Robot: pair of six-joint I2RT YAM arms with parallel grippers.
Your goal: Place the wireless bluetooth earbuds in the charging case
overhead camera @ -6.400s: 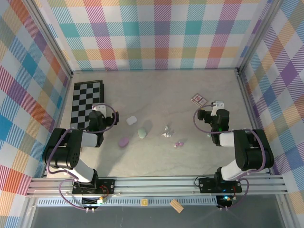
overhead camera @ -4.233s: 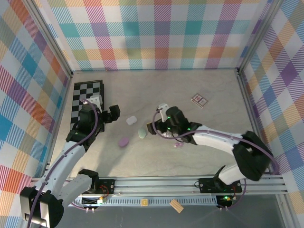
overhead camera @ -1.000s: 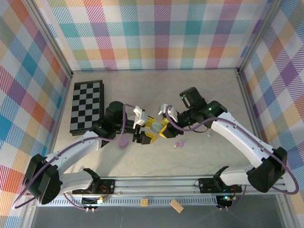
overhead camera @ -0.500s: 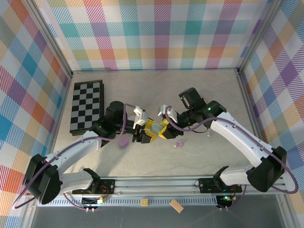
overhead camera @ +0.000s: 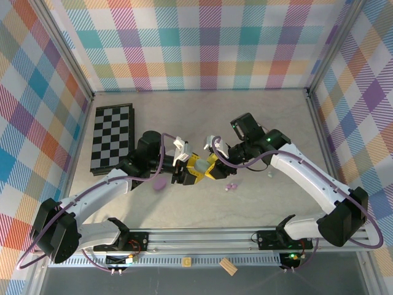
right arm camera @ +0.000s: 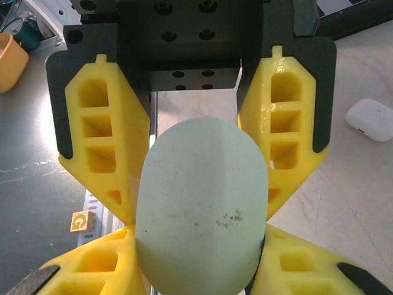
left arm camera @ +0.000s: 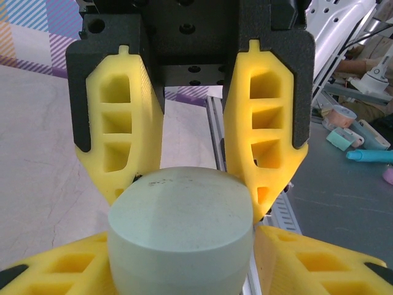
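Observation:
The charging case (overhead camera: 201,165) is closed, so my left gripper should keep it steady while my right gripper swings the lid (right arm camera: 201,209) open, before I fetch an earbud.
A mint-green pebble-shaped charging case (overhead camera: 201,165) hangs above the middle of the table, held from both sides. My left gripper (overhead camera: 191,170) is shut on it from the left, and my right gripper (overhead camera: 212,166) is shut on it from the right. In the left wrist view the case (left arm camera: 181,227) sits between my left gripper's (left arm camera: 181,261) yellow fingers, with the right gripper facing it. The right wrist view shows the case (right arm camera: 201,209) clamped in my right gripper (right arm camera: 199,261). The case lid looks closed. A lilac earbud (overhead camera: 231,185) lies on the table just right of the grippers.
A purple case (overhead camera: 159,183) lies under the left arm's forearm. A white case (right arm camera: 368,120) rests on the table behind. A checkerboard (overhead camera: 112,136) lies at the far left. A small pale piece (overhead camera: 270,174) sits by the right arm. Plaid walls enclose the table.
My left gripper's jaws have closed onto the green case that the right gripper was holding. Both grippers have risen and come together above the middle of the table.

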